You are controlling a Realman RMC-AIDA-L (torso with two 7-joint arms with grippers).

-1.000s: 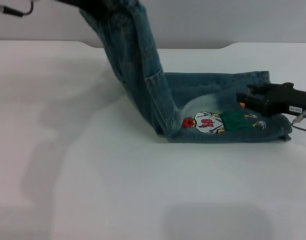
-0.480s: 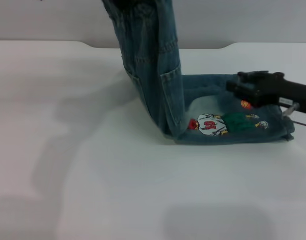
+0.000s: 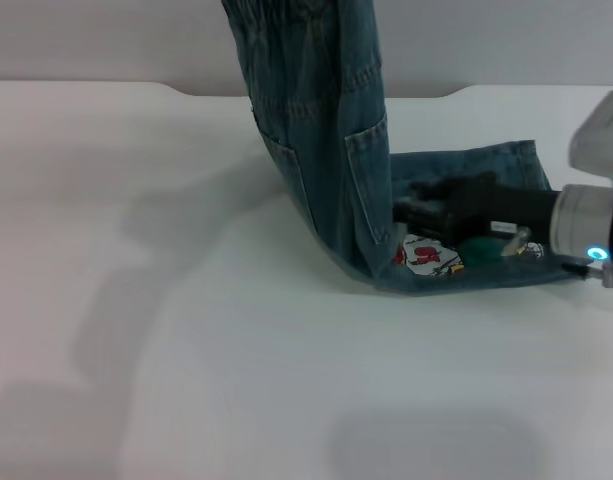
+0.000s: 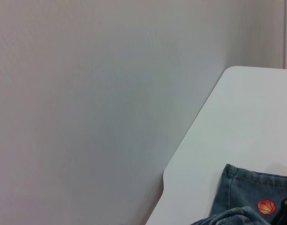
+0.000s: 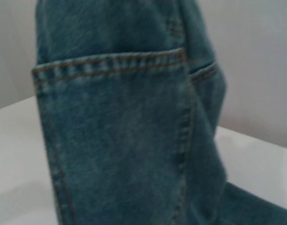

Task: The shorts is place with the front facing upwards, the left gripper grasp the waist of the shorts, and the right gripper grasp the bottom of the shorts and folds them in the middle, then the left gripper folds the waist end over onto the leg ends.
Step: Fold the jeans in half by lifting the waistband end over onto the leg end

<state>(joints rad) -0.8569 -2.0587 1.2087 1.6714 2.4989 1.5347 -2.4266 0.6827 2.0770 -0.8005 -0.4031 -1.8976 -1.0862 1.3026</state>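
The leg ends (image 3: 511, 168) are under my right gripper, and the waist end must land there. Next, my right gripper moves away before my left gripper folds the waist end over.
The shorts (image 3: 316, 120) are bent at a fold. The waist end rises steeply out of the top of the head view, where the left gripper is out of sight. The leg ends (image 3: 506, 160) lie flat on the table at the right, with the cartoon print (image 3: 426, 255) facing up near the fold. My right gripper (image 3: 411, 212) reaches in from the right, low over the flat leg part, its tip close to the raised denim. A back pocket (image 5: 115, 140) fills the right wrist view. In the left wrist view a leg hem (image 4: 246, 187) shows with a small basketball print (image 4: 266, 206).
The white table (image 3: 186, 350) spreads wide to the left and front of the shorts. A grey wall (image 4: 110, 93) stands behind the table's far edge. The right arm's white wrist (image 3: 586, 215) with a blue light sits at the right border.
The raised waist end has swung to the right, more upright over the legs. The right gripper has slid left along the flat leg part towards the fold.
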